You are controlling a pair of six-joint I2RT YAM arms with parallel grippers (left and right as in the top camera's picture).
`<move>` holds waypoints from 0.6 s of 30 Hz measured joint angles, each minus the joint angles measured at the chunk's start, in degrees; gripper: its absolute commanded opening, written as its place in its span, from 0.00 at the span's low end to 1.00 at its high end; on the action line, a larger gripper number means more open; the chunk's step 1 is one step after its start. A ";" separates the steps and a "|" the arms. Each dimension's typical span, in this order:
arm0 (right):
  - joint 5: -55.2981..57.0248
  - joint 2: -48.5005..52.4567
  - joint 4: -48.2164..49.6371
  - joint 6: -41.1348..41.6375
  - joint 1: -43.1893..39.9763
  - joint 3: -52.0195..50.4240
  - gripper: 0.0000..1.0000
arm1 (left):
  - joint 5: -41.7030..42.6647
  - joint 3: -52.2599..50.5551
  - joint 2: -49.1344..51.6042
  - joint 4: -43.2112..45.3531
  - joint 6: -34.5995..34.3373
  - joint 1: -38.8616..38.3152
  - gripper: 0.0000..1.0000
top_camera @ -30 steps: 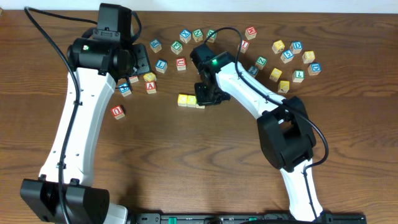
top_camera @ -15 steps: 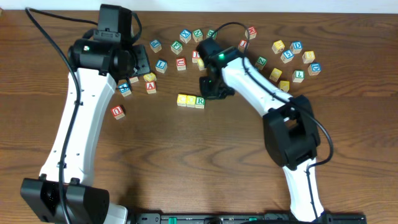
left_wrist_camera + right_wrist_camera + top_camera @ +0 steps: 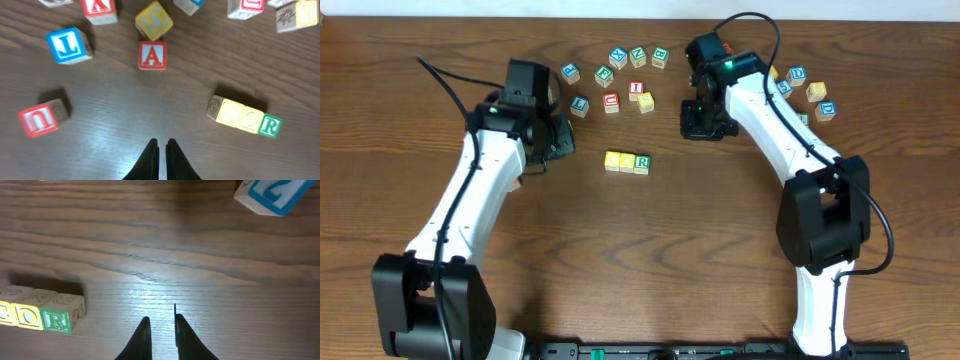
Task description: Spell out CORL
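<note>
Next, my left gripper pushes the yellow C block (image 3: 612, 161) to make the row straight before I add the L, because the row slants at the green R (image 3: 642, 164).
Three blocks stand in a row (image 3: 626, 161) at mid-table: two yellow ones, then a green R (image 3: 642, 162). In the left wrist view the row (image 3: 245, 117) reads C, O, R at right. In the right wrist view the row's R (image 3: 55, 321) sits at the left edge. A blue L block (image 3: 580, 104) lies behind the row on the left. My left gripper (image 3: 161, 145) is shut and empty, over bare wood left of the row. My right gripper (image 3: 161, 322) hovers to the right and behind the row, jaws a narrow gap apart with nothing between.
Loose letter blocks lie along the back (image 3: 620, 55) and at the back right (image 3: 810, 90). Under the left wrist are a red A (image 3: 152, 55), a yellow block (image 3: 154, 20), a blue-lettered block (image 3: 68, 44) and a red U (image 3: 42, 116). A blue block (image 3: 272, 195) lies ahead of the right gripper.
The right arm left the green R at the row's right end and pulled away to the back right. The left gripper closed and its arm swung nearer the row.
</note>
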 measured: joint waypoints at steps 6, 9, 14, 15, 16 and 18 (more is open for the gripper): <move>-0.09 0.00 -0.15 -0.31 0.22 0.00 0.12 | 3.21 -2.75 2.73 4.57 1.57 0.00 0.08; -0.09 0.00 -0.26 -0.31 0.35 0.00 0.13 | 4.98 -2.75 6.82 6.10 2.40 -0.02 0.08; -0.09 0.00 -0.31 -0.35 0.50 0.00 0.14 | 6.27 -3.04 11.04 8.79 3.10 -0.02 0.07; -0.09 0.00 -0.26 -0.33 0.50 0.00 0.14 | 6.45 -3.06 11.08 9.27 3.30 -0.02 0.08; -0.09 0.00 -0.26 -0.37 0.50 0.00 0.14 | 6.71 -3.06 11.08 9.81 3.50 0.00 0.07; -0.09 0.00 -0.20 -0.37 0.50 0.00 0.14 | 7.74 -3.06 11.19 11.13 4.17 -0.02 0.07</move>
